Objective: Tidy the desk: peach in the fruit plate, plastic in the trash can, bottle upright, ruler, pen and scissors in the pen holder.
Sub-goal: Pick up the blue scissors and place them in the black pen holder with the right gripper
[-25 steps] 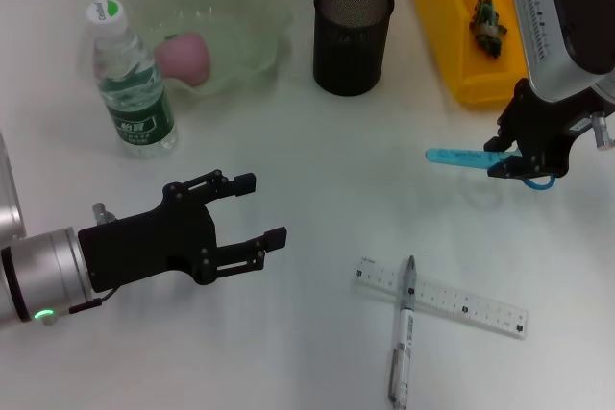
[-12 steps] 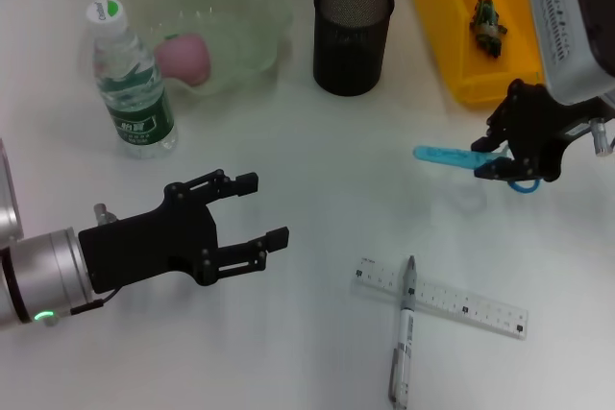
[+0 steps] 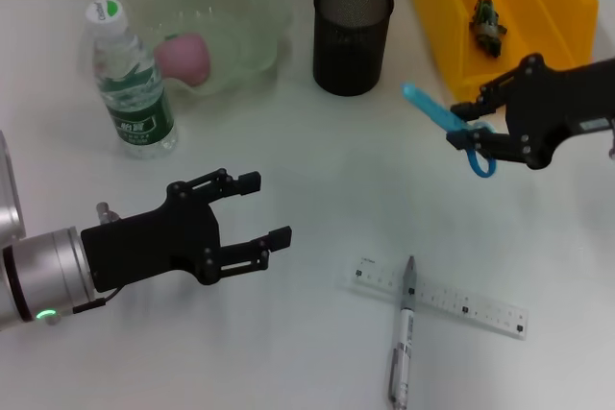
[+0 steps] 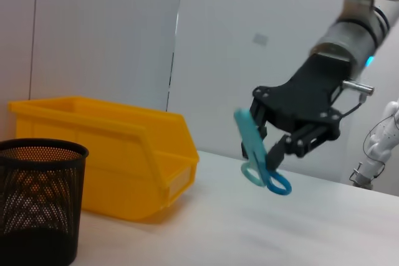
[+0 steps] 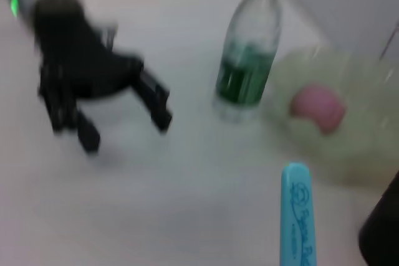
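I should use my right gripper to turn the scissors blade-down above the pen holder's opening [image 3: 354, 2] before I lower them, because the scissors' blade tip [image 4: 242, 117] points up and their rings hang below.
My right gripper [image 3: 465, 126] is shut on the blue scissors [image 3: 434, 113] and holds them tilted in the air to the right of the black mesh pen holder [image 3: 353, 34], blade tip toward it. The left wrist view shows the scissors [image 4: 257, 157] hanging clear of the table. My left gripper [image 3: 265, 208] is open and empty at the front left. The pink peach [image 3: 184, 56] lies in the clear fruit plate [image 3: 252, 7]. The bottle [image 3: 131, 85] stands upright. The pen [image 3: 402, 333] lies across the ruler [image 3: 461, 303]. Crumpled plastic [image 3: 488, 24] sits in the yellow trash can [image 3: 452, 55].
The pen holder [image 4: 38, 199] and yellow bin [image 4: 118, 154] stand side by side at the back. In the right wrist view the scissor blade [image 5: 298, 219] points toward the bottle [image 5: 248, 66] and peach [image 5: 319, 108], with the left gripper [image 5: 124, 128] farther off.
The right gripper has lifted the scissors off the table, turned them and carried them left toward the pen holder. The left arm has stayed still.
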Robot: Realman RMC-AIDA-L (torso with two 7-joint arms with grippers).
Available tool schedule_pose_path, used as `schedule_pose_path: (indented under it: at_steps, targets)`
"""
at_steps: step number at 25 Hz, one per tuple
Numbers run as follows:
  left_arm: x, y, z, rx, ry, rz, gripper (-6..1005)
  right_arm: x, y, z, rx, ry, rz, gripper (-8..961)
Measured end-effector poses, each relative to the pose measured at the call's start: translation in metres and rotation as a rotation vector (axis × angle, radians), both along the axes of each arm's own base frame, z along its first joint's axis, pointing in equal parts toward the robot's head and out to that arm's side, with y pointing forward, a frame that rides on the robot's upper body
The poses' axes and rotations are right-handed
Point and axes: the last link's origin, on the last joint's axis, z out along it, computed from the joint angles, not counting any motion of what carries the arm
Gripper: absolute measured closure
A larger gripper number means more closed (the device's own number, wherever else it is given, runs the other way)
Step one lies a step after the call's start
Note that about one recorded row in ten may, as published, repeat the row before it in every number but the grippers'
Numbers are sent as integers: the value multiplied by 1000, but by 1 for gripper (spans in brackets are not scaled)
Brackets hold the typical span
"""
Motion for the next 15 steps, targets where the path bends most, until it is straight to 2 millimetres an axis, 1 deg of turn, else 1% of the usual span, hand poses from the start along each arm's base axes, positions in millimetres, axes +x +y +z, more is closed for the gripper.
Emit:
schedule_pose_path:
  at_steps: [4, 8, 11, 13, 14, 15]
  targets:
    - [0, 1, 1, 6, 2, -2, 197, 12, -12, -1, 54, 184, -67, 719]
    - [1, 3, 2, 15, 0, -1, 197, 21, -18, -1, 130, 385, -130, 719]
    - [1, 5, 3, 19, 2, -5, 197, 29, -22, -5, 166, 513, -180, 719]
    - [1, 5, 3, 19, 3, -6, 197, 32, -23, -8, 171, 565, -199, 719]
    - [2, 5, 3, 20, 2, -6, 197, 34, -25, -14, 173, 585, -193, 719]
    - [2, 6, 3, 23, 0, -6, 197, 34, -25, -14, 173, 585, -193, 719]
